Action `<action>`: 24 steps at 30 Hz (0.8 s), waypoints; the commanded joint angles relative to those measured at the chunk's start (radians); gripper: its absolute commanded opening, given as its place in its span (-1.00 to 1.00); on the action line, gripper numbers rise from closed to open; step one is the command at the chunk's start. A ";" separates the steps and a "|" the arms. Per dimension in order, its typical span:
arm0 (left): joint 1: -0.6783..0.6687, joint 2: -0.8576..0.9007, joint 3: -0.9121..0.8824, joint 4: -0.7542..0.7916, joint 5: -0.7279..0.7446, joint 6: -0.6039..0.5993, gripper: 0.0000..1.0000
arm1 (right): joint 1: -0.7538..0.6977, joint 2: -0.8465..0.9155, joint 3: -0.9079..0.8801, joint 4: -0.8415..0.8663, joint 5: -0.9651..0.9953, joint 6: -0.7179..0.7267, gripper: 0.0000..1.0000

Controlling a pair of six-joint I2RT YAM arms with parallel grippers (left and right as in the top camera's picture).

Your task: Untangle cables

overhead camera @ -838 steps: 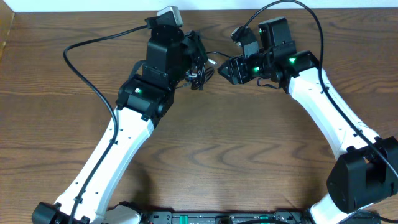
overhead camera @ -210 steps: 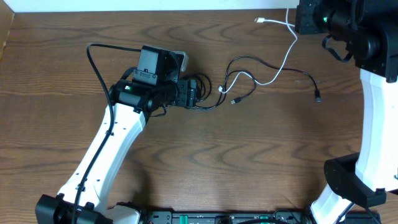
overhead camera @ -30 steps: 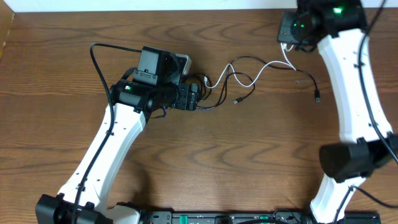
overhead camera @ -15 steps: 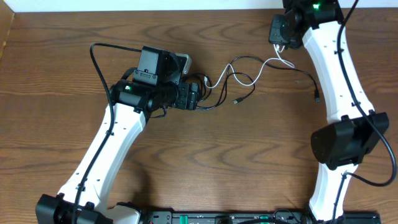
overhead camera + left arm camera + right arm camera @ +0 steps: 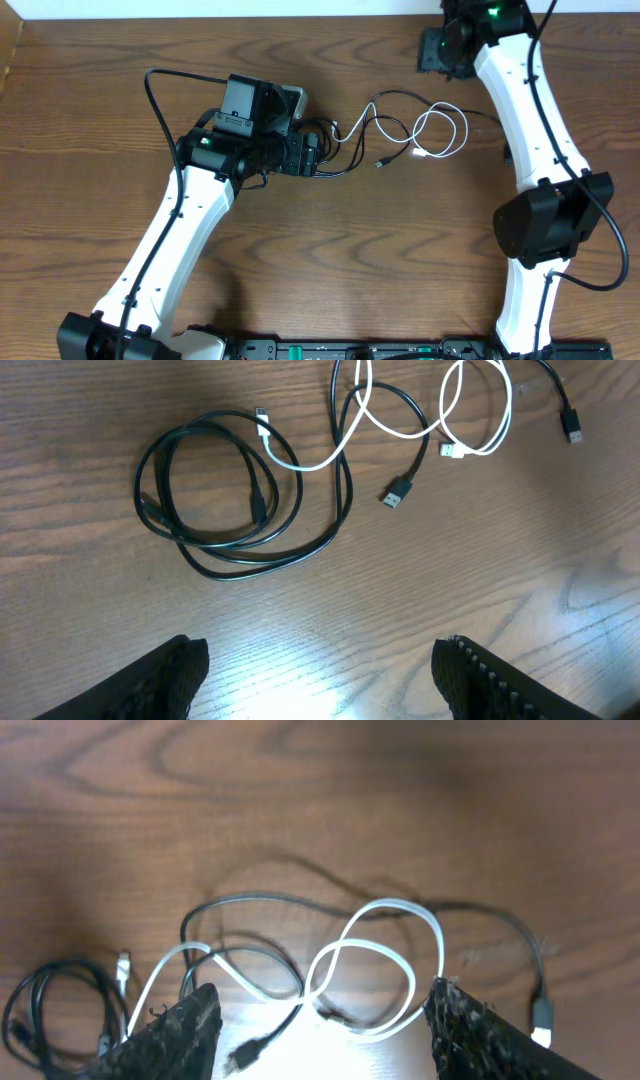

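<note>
The white cable's end [image 5: 264, 428] is on top of the black coil, so the white cable will come loose and the coil will stay lying when I lift.
A thin black cable [image 5: 390, 95] and a white cable [image 5: 466, 130] lie crossed on the wooden table. The black one is coiled [image 5: 250, 557] just ahead of my left gripper [image 5: 312, 156], which hangs well above the table. In the left wrist view that gripper [image 5: 320, 648] is open with only bare wood between its fingers. The white cable [image 5: 300, 465] runs right from the coil and ends in a loop [image 5: 395, 903]. My right gripper [image 5: 434, 50] hangs open above that loop at the table's far edge, holding nothing; in its wrist view [image 5: 322, 988] the black cable [image 5: 270, 900] arcs past below.
A thick black lead [image 5: 160, 110] of the left arm curves over the table at the left. The right arm [image 5: 530, 120] reaches along the right side, over the black cable's far end. A pale wall strip [image 5: 200, 8] borders the table's back edge.
My right gripper has opened and let go of the white cable, whose end has dropped into a loop on the table. The right arm has swung left along the back edge. The left arm has come down and its gripper has opened.
</note>
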 commanded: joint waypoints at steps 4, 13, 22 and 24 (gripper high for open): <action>0.000 0.006 -0.005 -0.001 0.006 0.013 0.53 | 0.053 0.104 -0.045 -0.034 0.017 0.194 0.29; 0.000 0.006 -0.005 -0.010 0.006 0.014 0.55 | 0.069 0.249 -0.063 -0.064 0.023 0.288 0.31; 0.000 0.006 -0.005 -0.011 0.006 0.018 0.55 | 0.068 0.264 -0.099 -0.058 0.078 0.381 0.34; 0.000 0.006 -0.005 -0.011 0.006 0.022 0.55 | 0.068 0.266 -0.117 -0.049 0.088 0.396 0.34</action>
